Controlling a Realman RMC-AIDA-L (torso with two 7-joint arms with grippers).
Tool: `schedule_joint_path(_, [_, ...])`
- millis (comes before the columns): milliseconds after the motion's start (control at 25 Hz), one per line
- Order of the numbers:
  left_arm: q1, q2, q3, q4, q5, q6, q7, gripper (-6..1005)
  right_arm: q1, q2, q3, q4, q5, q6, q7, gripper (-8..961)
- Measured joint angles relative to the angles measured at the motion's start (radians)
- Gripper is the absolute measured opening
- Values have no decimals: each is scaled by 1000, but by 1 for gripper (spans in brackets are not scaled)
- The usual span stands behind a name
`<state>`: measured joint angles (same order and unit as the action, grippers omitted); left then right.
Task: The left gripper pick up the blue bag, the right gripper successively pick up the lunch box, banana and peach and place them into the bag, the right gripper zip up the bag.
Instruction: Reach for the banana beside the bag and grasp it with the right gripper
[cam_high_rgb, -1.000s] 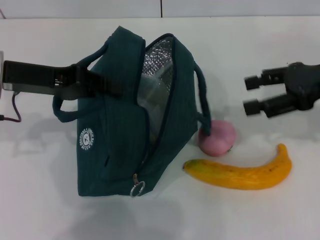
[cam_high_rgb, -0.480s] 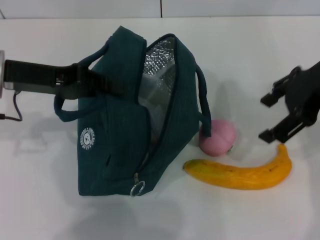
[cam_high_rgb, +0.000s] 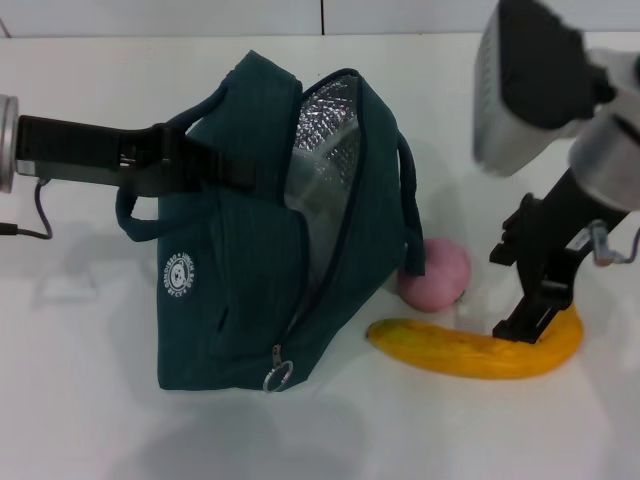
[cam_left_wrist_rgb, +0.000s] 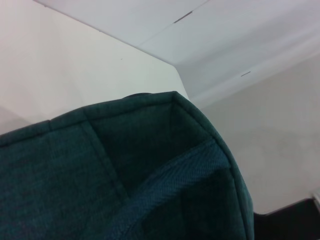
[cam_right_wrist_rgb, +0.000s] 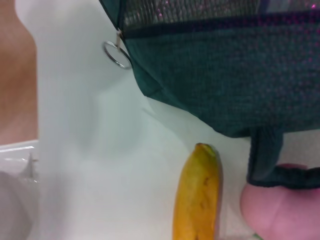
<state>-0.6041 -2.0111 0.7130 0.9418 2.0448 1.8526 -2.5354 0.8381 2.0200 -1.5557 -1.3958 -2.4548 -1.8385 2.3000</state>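
The open fingers of my right gripper are across the banana's narrow width (cam_right_wrist_rgb: 197, 200), so they should keep going down until they are on both sides of the banana's middle (cam_high_rgb: 505, 360), then close.
The blue bag (cam_high_rgb: 250, 290) stands tilted at the middle of the table, its zipper open and the foil lining showing. My left gripper (cam_high_rgb: 215, 170) comes in from the left and is shut on the bag's upper rim by a handle. A pale clear shape inside the mouth looks like the lunch box (cam_high_rgb: 300, 195). The banana (cam_high_rgb: 460, 350) lies on the table right of the bag, with the pink peach (cam_high_rgb: 437, 275) just behind it against the bag. My right gripper (cam_high_rgb: 525, 285) hangs open over the banana's right end, its fingers still a few centimetres above it.
The zipper's ring pull (cam_high_rgb: 277, 377) hangs at the bag's front lower corner. A bag handle (cam_right_wrist_rgb: 265, 165) loops down beside the peach (cam_right_wrist_rgb: 280, 210) and the banana's tip (cam_right_wrist_rgb: 202, 150). My right forearm (cam_high_rgb: 530, 85) looms at the upper right.
My right gripper has swung in from the right edge and come down over the banana's right end. The left gripper still holds the bag, which has shifted slightly.
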Motion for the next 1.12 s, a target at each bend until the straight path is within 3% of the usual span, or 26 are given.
schedule_joint_path(560, [0, -6, 0, 0, 0, -3, 11, 38, 31, 8, -161, 176, 39, 135, 11, 858])
schedule_joint_path(1120, [-1, -5, 1, 0, -2, -3, 10, 38, 50, 8, -218, 258, 89, 171, 14, 852])
